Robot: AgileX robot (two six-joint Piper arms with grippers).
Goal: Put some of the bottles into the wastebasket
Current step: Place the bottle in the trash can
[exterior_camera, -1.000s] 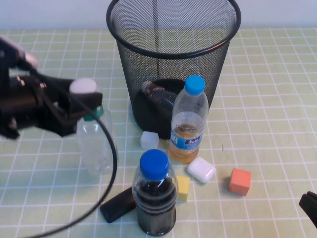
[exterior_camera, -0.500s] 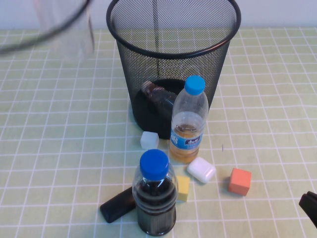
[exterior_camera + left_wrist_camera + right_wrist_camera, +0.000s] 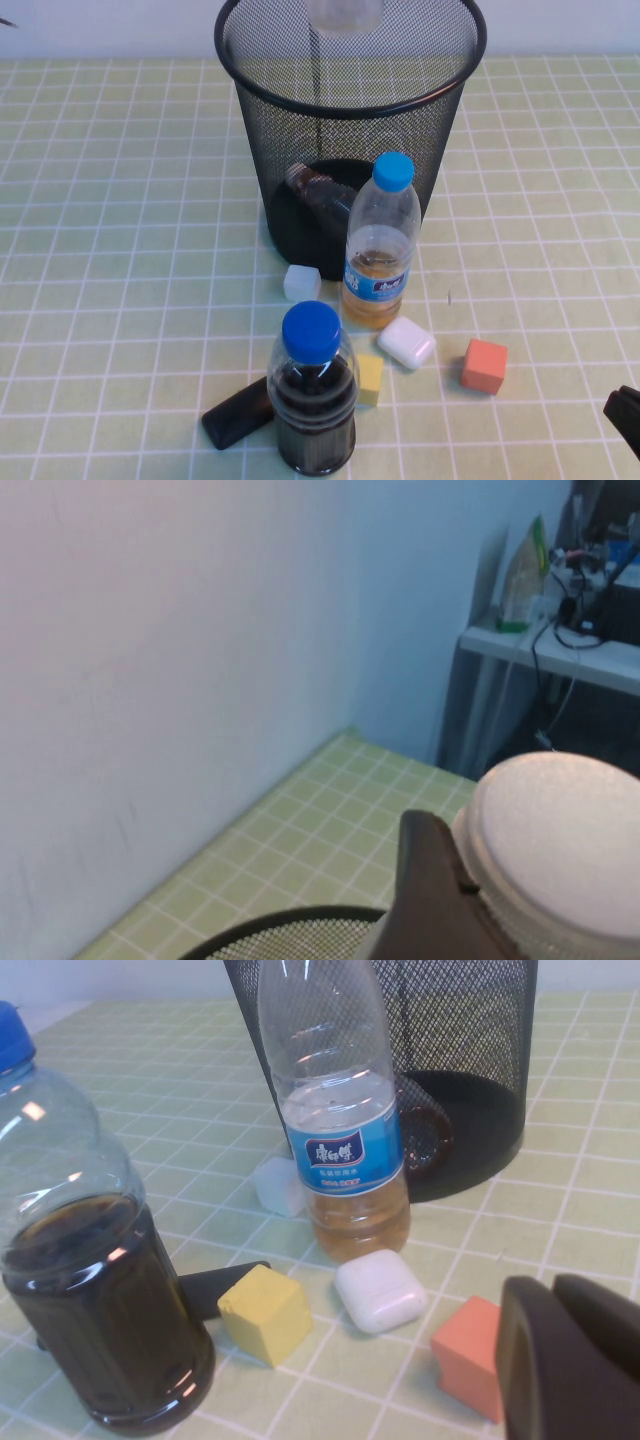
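Note:
My left gripper should keep going over the open middle (image 3: 350,65) and let go of the bottle there, since the clear bottle's base (image 3: 345,13) hangs inside the wastebasket's rim.
The black mesh wastebasket (image 3: 350,110) stands at the back middle of the table. The shorter clear bottle with the dark brown neck band (image 3: 318,196) lies inside it on the bottom. The base of a second clear bottle (image 3: 345,12) hangs over the basket's opening at the top edge of the high view. In the left wrist view my left gripper (image 3: 480,900) is shut on this bottle just under its white cap (image 3: 560,845), above the basket's rim (image 3: 290,925); one dark finger (image 3: 428,890) shows. My right gripper (image 3: 625,415) is shut and empty at the front right.
In front of the basket stand a tall blue-capped bottle (image 3: 380,245) and a fat blue-capped bottle of dark liquid (image 3: 312,395). Around them lie a white cube (image 3: 301,282), a white earbud case (image 3: 405,342), a yellow cube (image 3: 369,379), an orange cube (image 3: 484,365) and a black block (image 3: 238,412).
My left arm has lifted the clear white-capped bottle off the table's left side, up and right, until it hangs over the wastebasket's opening. The right arm has not moved.

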